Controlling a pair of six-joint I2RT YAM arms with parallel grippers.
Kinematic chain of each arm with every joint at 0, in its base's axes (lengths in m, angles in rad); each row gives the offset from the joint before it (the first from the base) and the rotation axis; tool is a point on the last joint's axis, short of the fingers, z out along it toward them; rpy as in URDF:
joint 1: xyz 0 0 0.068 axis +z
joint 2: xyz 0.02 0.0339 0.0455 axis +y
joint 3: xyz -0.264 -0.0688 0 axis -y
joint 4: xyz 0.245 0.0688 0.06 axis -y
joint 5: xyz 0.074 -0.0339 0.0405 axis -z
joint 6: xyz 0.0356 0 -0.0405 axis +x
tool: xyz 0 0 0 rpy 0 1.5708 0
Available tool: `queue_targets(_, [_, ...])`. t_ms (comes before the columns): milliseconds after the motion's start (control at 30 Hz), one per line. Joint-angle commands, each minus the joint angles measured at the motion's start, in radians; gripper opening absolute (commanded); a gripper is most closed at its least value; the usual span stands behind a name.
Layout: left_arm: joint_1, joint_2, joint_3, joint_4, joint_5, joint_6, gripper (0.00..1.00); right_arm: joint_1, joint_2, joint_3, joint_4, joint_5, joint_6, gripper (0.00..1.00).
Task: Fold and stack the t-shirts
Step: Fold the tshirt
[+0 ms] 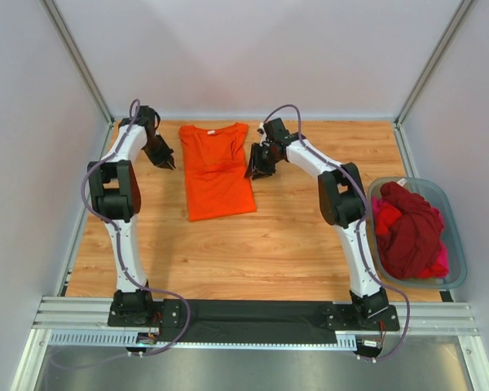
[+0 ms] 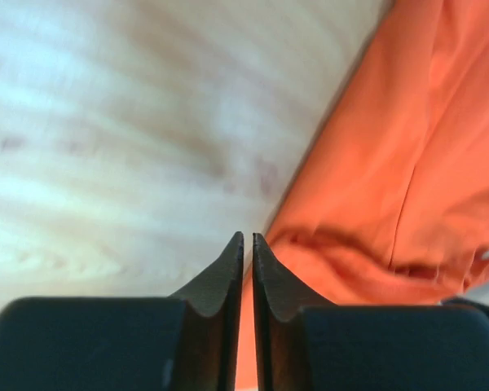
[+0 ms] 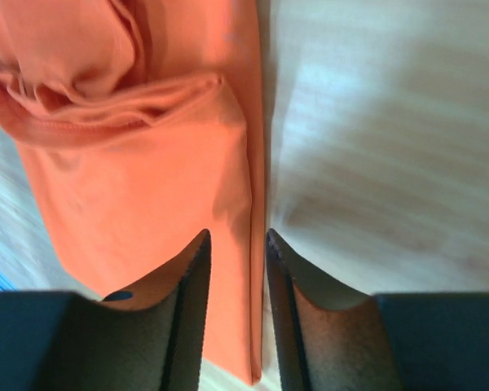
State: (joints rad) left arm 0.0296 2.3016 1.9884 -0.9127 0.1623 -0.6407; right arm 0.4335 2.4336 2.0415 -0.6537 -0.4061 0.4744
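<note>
My right gripper needs to pinch the t-shirt's near hem corner (image 1: 253, 208) and pull the t-shirt toward my base before folding it, because the orange t-shirt's neck (image 1: 213, 133) is close to the back wall.
An orange t-shirt (image 1: 218, 171) lies flat at the back middle of the table, its sides folded in, neck toward the back wall. My left gripper (image 1: 167, 163) hovers just off its left edge; in the left wrist view the jaws (image 2: 248, 236) stand only a thin slit apart, with nothing in them and the orange cloth (image 2: 391, 147) to the right. My right gripper (image 1: 253, 173) is at the shirt's right edge. Its jaws (image 3: 237, 235) are open over the folded edge of the orange cloth (image 3: 138, 163), not pinching it. Dark red t-shirts (image 1: 409, 228) and a magenta one (image 1: 442, 262) lie bunched in a tub.
The grey-blue plastic tub (image 1: 424, 182) stands at the table's right edge beside the right arm. White walls with metal posts close in the back and both sides. Bare wooden tabletop (image 1: 293, 244) stretches in front of the orange shirt.
</note>
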Motion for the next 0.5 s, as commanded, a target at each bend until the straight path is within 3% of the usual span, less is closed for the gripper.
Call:
queue_targets(0, [-0.013,-0.184,-0.107,-0.064,-0.001,0.016,0.18,0.001,-0.108,-0.038,-0.024,-0.031,-0.052,0.37])
queue_targets(67, [-0.028,-0.238,-0.240,-0.048,-0.001,0.029,0.27,-0.002,-0.143,-0.099,-0.032,-0.048,-0.063,0.40])
queue_targets(233, [-0.082,-0.415,-0.492,0.010,0.066,0.044,0.37,0.001,-0.246,-0.279,0.001,-0.097,-0.057,0.43])
queue_targets(467, [-0.109,-0.557,-0.785,0.132,0.187,0.009,0.44,0.019,-0.331,-0.489,0.095,-0.165,-0.054,0.45])
